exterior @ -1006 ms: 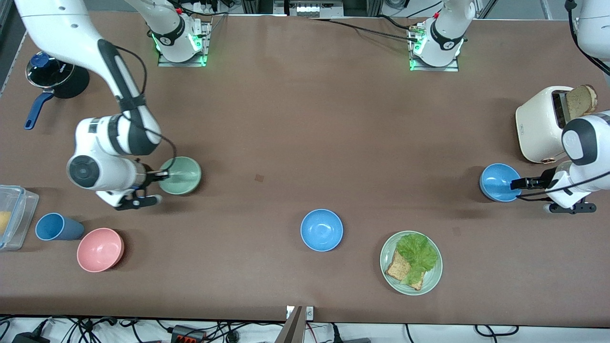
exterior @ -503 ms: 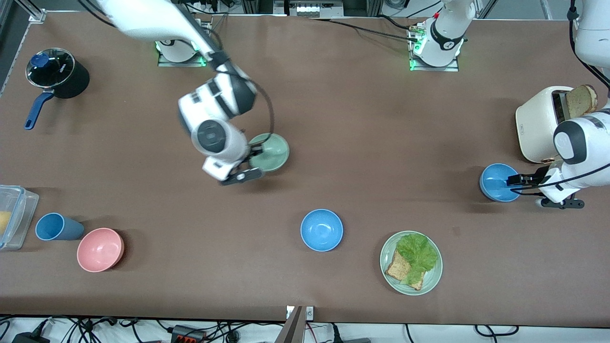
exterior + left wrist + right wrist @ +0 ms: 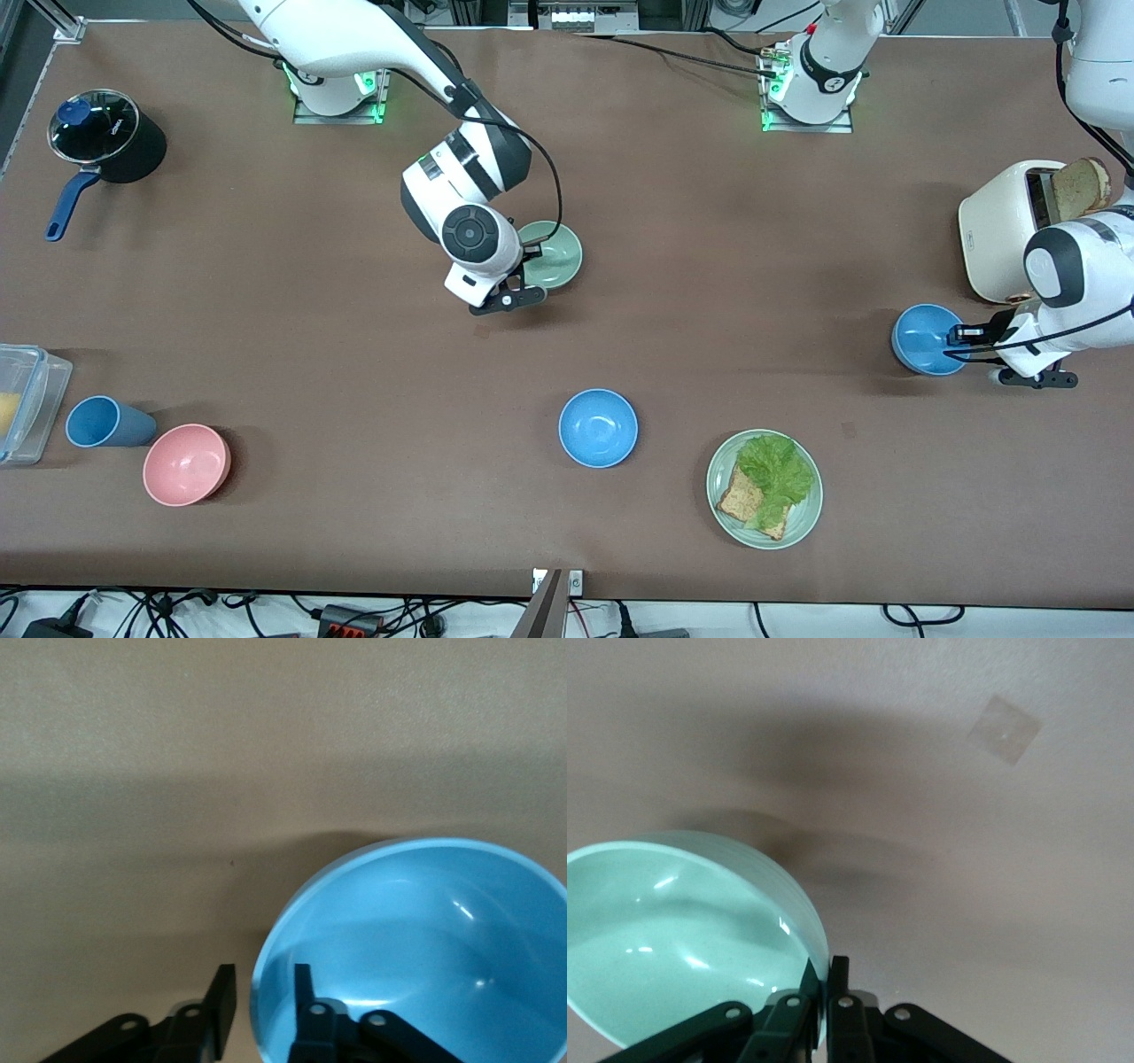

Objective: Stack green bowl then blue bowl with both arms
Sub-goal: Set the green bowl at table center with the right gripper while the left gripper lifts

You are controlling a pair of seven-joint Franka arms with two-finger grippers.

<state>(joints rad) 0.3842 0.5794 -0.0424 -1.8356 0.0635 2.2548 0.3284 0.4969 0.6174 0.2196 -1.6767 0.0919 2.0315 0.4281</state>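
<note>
My right gripper should, with the green bowl aloft point(image 3: 558, 260), put it down and move out of the way before my left gripper brings over the blue bowl point(image 3: 921, 340) near the toaster.
My right gripper point(image 3: 530, 268) is shut on the rim of the green bowl point(image 3: 555, 255) and holds it above the middle of the table. In the right wrist view the fingers point(image 3: 839, 979) pinch the bowl's wall point(image 3: 682, 930), with its shadow on the table below. My left gripper point(image 3: 961, 336) is open and straddles the rim of a blue bowl point(image 3: 921, 338) that sits on the table near the toaster. In the left wrist view one finger is inside this bowl point(image 3: 416, 939) and one outside; the gripper point(image 3: 264, 979) is not closed on it. A second blue bowl point(image 3: 598, 428) sits nearer the front camera.
A pale-green plate point(image 3: 719, 496) with lettuce and bread lies beside the second blue bowl. A cream toaster point(image 3: 1001, 230) stands at the left arm's end. A pink bowl point(image 3: 186, 463), blue cup point(image 3: 102, 422), clear container point(image 3: 22, 403) and black pot point(image 3: 106, 137) are at the right arm's end.
My right arm has carried the green bowl from the right arm's end toward the table's middle. My left gripper has shifted slightly at the blue bowl's rim.
</note>
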